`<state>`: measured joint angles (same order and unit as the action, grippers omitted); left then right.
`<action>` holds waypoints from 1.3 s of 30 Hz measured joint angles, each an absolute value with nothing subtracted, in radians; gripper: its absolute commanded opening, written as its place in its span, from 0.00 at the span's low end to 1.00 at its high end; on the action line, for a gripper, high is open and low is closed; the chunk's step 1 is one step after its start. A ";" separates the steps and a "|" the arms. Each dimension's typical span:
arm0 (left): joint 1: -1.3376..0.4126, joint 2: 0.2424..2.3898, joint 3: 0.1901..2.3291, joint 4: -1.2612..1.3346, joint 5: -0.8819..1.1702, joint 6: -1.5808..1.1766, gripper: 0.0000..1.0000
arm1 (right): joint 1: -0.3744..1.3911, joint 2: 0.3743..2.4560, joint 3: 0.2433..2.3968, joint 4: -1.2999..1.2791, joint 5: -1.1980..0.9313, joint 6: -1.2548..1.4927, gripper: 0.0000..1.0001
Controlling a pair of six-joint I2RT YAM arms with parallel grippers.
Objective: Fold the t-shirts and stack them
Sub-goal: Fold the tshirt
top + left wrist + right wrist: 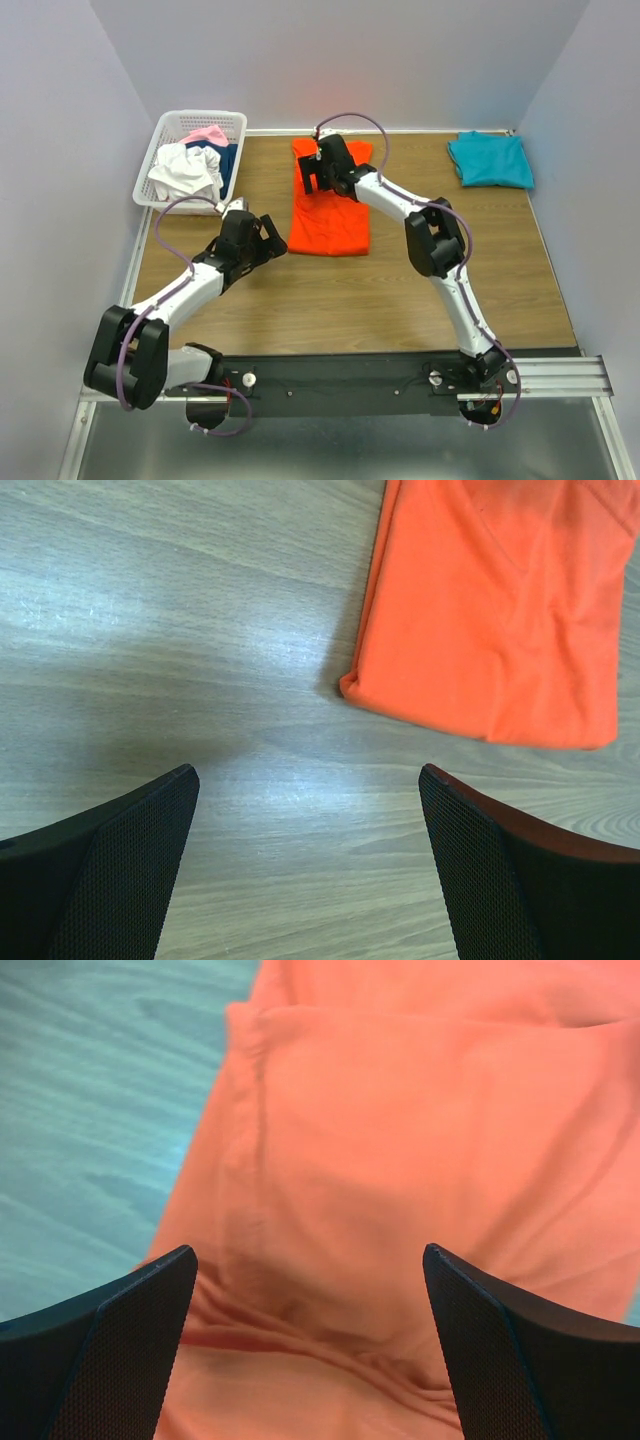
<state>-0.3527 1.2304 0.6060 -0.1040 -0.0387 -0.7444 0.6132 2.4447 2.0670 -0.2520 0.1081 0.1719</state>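
Stacked layers run (371, 600) along the side edge of the orange-red t-shirt, so I expect the t-shirt's near end (330, 246) to fold over with its layers together when I raise its corners.
The orange-red t-shirt (330, 215) lies partly folded in a long strip at the table's middle back. It also shows in the left wrist view (490, 610) and fills the right wrist view (400, 1160). My right gripper (318, 176) is open and hangs over the shirt's far part, above a bunched crease, holding nothing. My left gripper (268, 243) is open and empty over bare wood, just left of the shirt's near corner. The teal-blue t-shirt (490, 160) lies folded at the back right.
A white basket (165, 130) at the back left holds white, pink and navy shirts. Grey walls close in the table on three sides. Bare wood lies between the orange shirt and the teal one.
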 measured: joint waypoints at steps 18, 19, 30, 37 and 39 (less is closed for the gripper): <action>-0.353 1.545 0.693 0.086 0.107 -0.720 0.57 | 0.533 1.692 1.232 -0.230 0.230 0.489 1.00; -0.353 1.559 0.700 0.098 0.115 -0.722 0.56 | 0.524 1.684 1.215 -0.235 0.230 0.500 1.00; -0.353 1.615 0.701 0.156 0.148 -0.723 0.22 | 0.490 1.620 1.042 -0.241 0.209 0.590 1.00; -0.353 1.654 0.707 0.205 0.164 -0.730 0.00 | 0.489 1.619 1.009 -0.240 0.094 0.625 0.82; -0.353 1.657 0.707 0.213 0.168 -0.729 0.00 | 0.489 1.631 1.007 -0.238 0.052 0.635 0.73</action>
